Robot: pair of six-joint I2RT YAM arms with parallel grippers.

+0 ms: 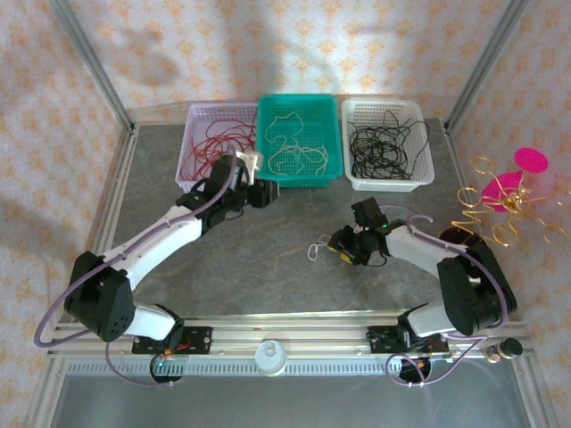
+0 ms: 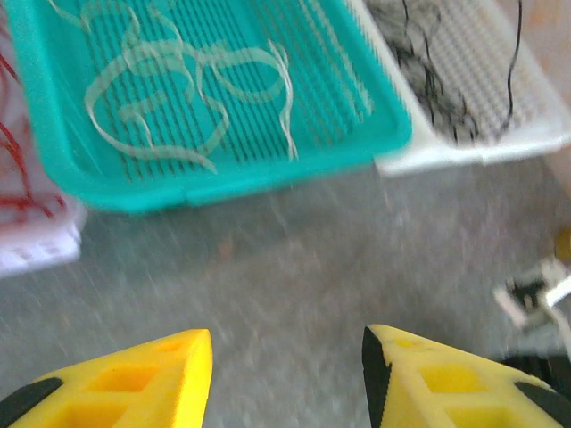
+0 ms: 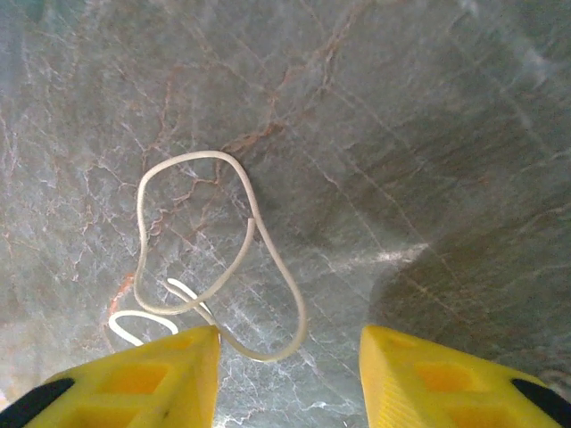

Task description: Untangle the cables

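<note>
The white cable's small loop [image 1: 312,252] is out of the way of my right gripper. My left gripper goes on toward that loop before its fingers close on it.
A single white cable [image 3: 223,259] lies looped on the grey marble table, small and pale in the top view [image 1: 314,251]. My right gripper [image 3: 287,374] hovers open just over it, the loop's lower bend between its yellow fingers; from above the right gripper [image 1: 343,251] sits right of the cable. My left gripper [image 2: 287,379] is open and empty over bare table in front of the teal basket [image 2: 223,183]. Sorted cables fill the baskets: red cables [image 1: 214,143], white cables [image 1: 297,152], black cables [image 1: 384,144].
Three baskets stand in a row at the back: a pale lilac one [image 1: 198,120] on the left, the teal basket [image 1: 268,134] in the middle, a white one [image 1: 426,152] on the right. A gold wire ornament with pink top [image 1: 504,192] stands off the table's right edge.
</note>
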